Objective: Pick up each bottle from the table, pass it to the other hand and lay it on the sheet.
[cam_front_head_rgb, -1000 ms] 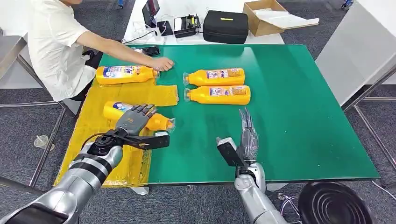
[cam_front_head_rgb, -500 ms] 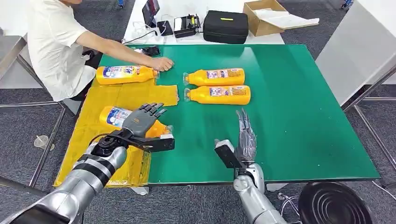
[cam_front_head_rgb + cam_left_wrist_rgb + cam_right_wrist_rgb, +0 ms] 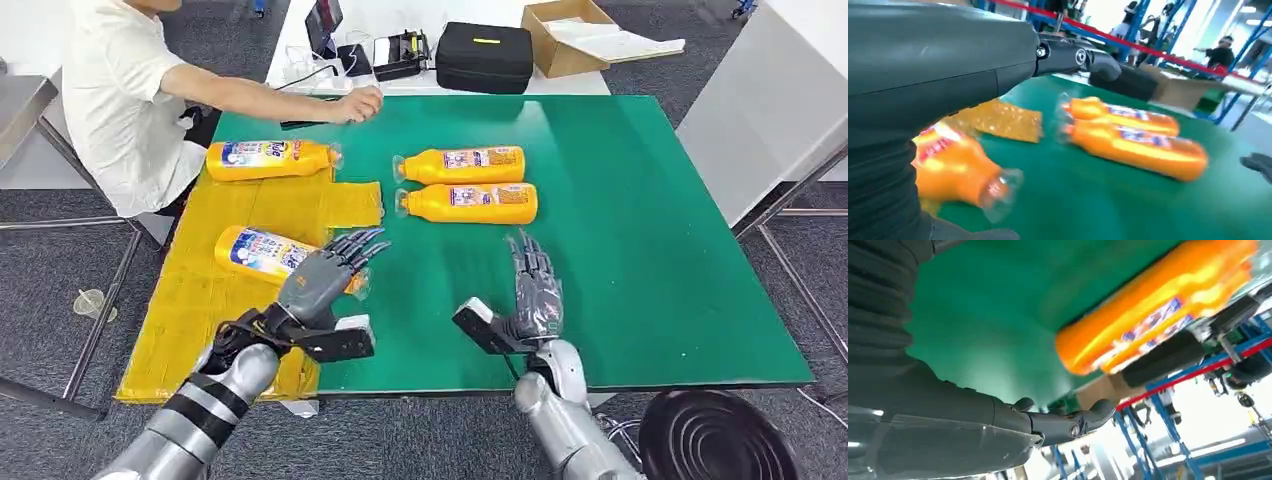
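The closer orange bottle (image 3: 470, 203) shows its small-print label (image 3: 492, 195), unlike the ones on the yellow sheet. I should expect a blue-and-white Tide label to be hidden on its underside.
Two orange bottles lie on the yellow sheet (image 3: 210, 290): one (image 3: 268, 158) at its far end, one (image 3: 265, 251) nearer me, its clear cap (image 3: 998, 192) over the sheet's edge. My left hand (image 3: 325, 275) hovers open just above that near bottle's neck, fingers spread, holding nothing. Two more orange bottles (image 3: 460, 165) (image 3: 470, 203) lie side by side on the green table (image 3: 620, 230). My right hand (image 3: 535, 290) is open, fingers pointing away from me, short of the closer of those two (image 3: 1153, 315).
A person in a white shirt (image 3: 120, 90) sits at the far left, one hand (image 3: 360, 102) resting at the table's back edge. A black case (image 3: 484, 57), cardboard box (image 3: 570, 35) and electronics stand on the white table behind. A black stool (image 3: 715, 435) stands near right.
My left hand has let go of the near bottle on the sheet and drawn back towards me. The person's hand left the far bottle and moved to the back edge. My right hand spread slightly.
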Robot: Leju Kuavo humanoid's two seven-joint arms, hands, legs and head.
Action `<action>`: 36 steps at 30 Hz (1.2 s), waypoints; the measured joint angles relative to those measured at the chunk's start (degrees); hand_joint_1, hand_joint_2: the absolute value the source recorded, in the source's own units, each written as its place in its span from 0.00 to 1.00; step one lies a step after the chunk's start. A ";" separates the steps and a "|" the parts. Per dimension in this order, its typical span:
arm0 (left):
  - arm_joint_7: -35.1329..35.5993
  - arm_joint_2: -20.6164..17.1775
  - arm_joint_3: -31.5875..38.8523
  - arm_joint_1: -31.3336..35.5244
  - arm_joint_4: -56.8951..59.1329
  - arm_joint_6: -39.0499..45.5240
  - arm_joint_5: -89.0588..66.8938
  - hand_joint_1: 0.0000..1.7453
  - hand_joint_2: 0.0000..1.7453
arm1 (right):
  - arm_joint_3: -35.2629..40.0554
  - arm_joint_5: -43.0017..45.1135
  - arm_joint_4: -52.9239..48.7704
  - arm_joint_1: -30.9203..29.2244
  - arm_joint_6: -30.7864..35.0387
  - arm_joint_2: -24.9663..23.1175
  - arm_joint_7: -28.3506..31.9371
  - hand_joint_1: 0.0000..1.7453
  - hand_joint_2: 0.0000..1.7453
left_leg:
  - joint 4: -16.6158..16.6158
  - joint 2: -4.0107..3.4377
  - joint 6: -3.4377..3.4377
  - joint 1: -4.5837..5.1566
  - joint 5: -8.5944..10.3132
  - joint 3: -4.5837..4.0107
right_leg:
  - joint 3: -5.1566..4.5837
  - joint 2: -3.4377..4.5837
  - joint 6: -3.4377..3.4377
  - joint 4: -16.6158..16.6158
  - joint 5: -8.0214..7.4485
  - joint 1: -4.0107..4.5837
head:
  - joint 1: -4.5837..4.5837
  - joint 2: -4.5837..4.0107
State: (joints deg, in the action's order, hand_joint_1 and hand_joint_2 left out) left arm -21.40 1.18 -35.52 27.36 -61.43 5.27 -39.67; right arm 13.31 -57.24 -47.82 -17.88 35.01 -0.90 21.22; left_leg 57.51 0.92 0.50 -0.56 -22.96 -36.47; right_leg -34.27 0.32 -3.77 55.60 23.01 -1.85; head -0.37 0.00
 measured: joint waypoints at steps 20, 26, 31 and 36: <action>-4.16 1.43 2.71 -7.11 -8.18 -1.26 11.74 0.00 1.00 | 2.01 -5.93 5.17 -5.02 -3.53 4.36 -8.33 0.00 1.00 | 0.00 -0.05 0.03 0.17 -0.01 0.05 | -0.03 0.03 -0.04 0.00 -0.04 -0.12 | -0.20 0.00; -4.59 4.59 2.36 -12.01 -9.99 1.57 16.46 0.00 1.00 | 2.14 -5.75 15.64 -12.95 -5.40 8.90 -7.17 0.00 1.00 | 0.02 0.23 0.21 0.31 0.11 -0.06 | 0.02 -0.28 -0.12 -0.03 -0.07 -0.21 | 0.09 0.00; -4.57 4.92 2.36 -12.19 -10.32 1.66 16.92 0.00 1.00 | 2.29 -6.43 18.87 -14.31 -7.57 9.34 -8.77 0.00 1.00 | 0.01 0.24 0.20 0.24 0.12 -0.06 | 0.00 -0.30 -0.12 -0.01 -0.07 -0.12 | 0.04 0.00; -4.26 4.92 2.32 -12.15 -10.32 2.58 16.96 0.00 1.00 | 2.38 -7.22 21.18 -15.74 -14.08 9.58 -11.48 0.00 1.00 | 0.01 0.23 0.20 0.22 0.12 -0.07 | 0.00 -0.29 -0.12 -0.01 -0.07 -0.11 | 0.07 0.00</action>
State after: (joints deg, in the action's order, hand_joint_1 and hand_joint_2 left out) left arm -25.66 6.10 -33.20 15.21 -71.76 7.85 -22.71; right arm 15.69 -64.46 -26.64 -33.62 20.93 8.68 9.74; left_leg 57.53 1.15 0.70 -0.34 -22.83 -36.54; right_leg -34.26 0.03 -3.88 55.60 22.94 -1.96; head -0.31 0.00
